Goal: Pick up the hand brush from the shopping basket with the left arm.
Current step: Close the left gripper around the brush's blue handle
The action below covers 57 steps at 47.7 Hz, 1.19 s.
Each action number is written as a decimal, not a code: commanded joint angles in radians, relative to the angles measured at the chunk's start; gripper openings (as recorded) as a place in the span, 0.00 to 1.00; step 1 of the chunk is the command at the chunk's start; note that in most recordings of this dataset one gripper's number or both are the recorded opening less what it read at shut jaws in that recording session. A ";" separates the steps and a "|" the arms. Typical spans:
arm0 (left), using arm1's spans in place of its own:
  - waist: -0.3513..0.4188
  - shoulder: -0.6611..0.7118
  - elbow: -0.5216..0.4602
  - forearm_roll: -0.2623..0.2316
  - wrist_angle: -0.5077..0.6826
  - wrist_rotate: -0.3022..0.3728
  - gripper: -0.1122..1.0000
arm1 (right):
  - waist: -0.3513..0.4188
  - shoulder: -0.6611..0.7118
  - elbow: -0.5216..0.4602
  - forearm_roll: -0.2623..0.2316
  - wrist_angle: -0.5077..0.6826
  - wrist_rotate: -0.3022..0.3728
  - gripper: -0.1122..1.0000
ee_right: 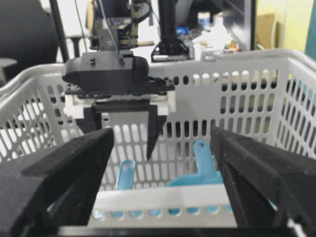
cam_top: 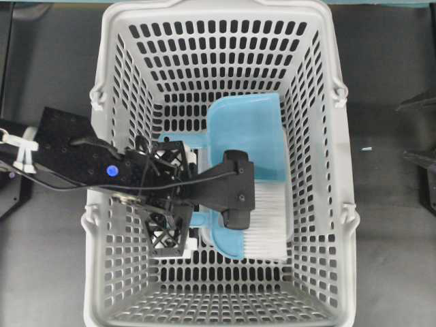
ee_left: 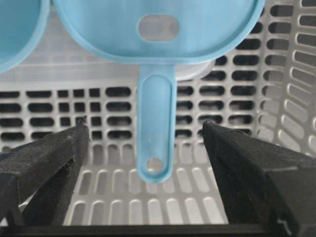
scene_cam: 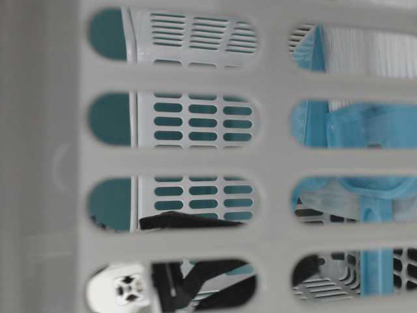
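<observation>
The hand brush (cam_top: 264, 231) lies right beside the light-blue dustpan but isn't attached to it, so the hand brush will come up by itself when the robot lifts the brush's handle.
The hand brush (cam_top: 262, 225) lies on a clear plastic container in the light-grey shopping basket (cam_top: 320, 170), its white bristles toward the right wall and its thin handle toward the left. My left gripper (cam_top: 178, 197) reaches down into the basket, open. In the left wrist view its fingers (ee_left: 54, 163) stand wide on both sides of the brush handle (ee_left: 155, 128) without touching it; the handle's hole is near the tip. My right gripper (ee_right: 163, 138) is open and empty outside the basket's right wall, facing the left gripper (ee_right: 123, 133).
A light-blue dustpan (cam_top: 248, 136) lies in the basket right beside the brush, toward the far wall, and its edge shows in the left wrist view (ee_left: 15, 29). The basket's high slotted walls (ee_left: 291, 98) enclose the left gripper. Dark table (cam_top: 48, 82) surrounds the basket.
</observation>
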 commanded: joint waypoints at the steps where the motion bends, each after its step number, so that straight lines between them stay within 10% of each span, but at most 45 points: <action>1: -0.012 0.008 -0.009 0.003 -0.012 -0.006 0.91 | 0.002 0.006 -0.002 0.003 -0.005 0.002 0.78; 57: -0.017 0.100 0.143 0.003 -0.247 -0.009 0.89 | 0.002 0.006 0.015 0.005 -0.005 0.015 0.78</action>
